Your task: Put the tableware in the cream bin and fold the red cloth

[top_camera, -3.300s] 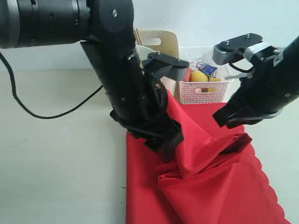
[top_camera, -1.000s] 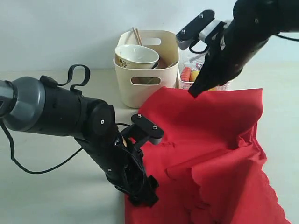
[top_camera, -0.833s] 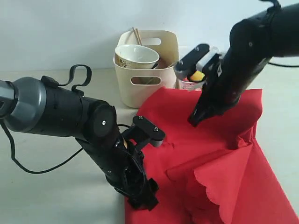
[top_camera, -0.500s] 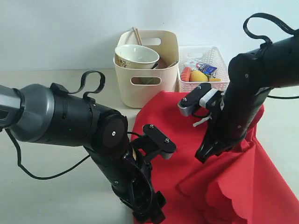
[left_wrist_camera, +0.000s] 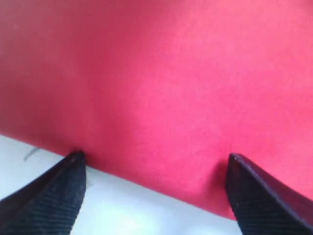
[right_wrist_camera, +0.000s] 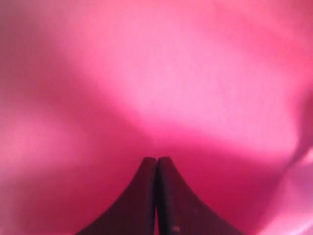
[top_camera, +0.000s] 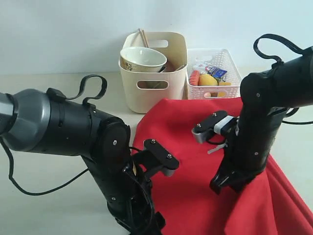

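The red cloth gathers into a fold [top_camera: 248, 206] next to my right gripper, so next I sweep that gripper to the right and smooth the cloth before folding.
The red cloth [top_camera: 186, 147] lies spread across the table's right half. My right gripper [top_camera: 218, 187] is down on its front part, jaws shut with nothing between them; in the right wrist view the right gripper [right_wrist_camera: 156, 159] has red all round it. My left gripper [left_wrist_camera: 155, 157] stands wide open, straddling the cloth's edge [left_wrist_camera: 146, 171] where it meets the table. The cream bin [top_camera: 154, 83] at the back holds the patterned bowl [top_camera: 143, 58] and the chopsticks [top_camera: 143, 36]. Other tableware is hidden.
A white perforated basket [top_camera: 215, 92] with a lemon [top_camera: 208, 80] and other food stands right of the cream bin, just behind the cloth. The bulky left arm [top_camera: 93, 142] fills the front left. Bare table [top_camera: 44, 98] lies at the left.
The right gripper has come down almost straight over the cloth; the raised cloth has flattened. The left arm has shifted much lower.
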{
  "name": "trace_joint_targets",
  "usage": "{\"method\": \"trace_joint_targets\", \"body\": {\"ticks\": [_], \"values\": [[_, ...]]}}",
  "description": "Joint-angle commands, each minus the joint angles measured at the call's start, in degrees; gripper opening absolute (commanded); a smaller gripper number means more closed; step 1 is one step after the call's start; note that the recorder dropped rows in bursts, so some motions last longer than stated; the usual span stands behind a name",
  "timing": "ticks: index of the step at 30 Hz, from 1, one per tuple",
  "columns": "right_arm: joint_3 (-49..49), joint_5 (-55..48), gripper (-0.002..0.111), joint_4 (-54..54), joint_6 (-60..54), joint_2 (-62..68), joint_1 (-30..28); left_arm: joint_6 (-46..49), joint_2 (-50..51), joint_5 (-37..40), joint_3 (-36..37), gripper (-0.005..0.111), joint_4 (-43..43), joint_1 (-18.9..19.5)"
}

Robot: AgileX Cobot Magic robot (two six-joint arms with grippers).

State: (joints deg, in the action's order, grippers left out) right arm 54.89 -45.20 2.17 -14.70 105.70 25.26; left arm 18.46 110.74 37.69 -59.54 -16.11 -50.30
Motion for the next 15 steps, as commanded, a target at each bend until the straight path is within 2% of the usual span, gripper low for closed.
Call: {"method": "trace_joint_targets", "body": {"ticks": [1,10,15], "values": [[-1.74,-6.59,0.0,-7.47,7.26,-0.27,0.1,-0.66,-0.39,2.49,1.5,0.075,0.79,-0.39],[-9.22,-12.76,0.0,-26.54,28.19,-3.3,0.1,-0.89,-0.55,0.95,2.86,0.072,1.99,-0.39],[-9.34,-7.37,0.0,-25.34,30.9,-9.56,0.1,-0.89,-2.94,0.81,2.86,0.071,1.78,-0.39]]}}
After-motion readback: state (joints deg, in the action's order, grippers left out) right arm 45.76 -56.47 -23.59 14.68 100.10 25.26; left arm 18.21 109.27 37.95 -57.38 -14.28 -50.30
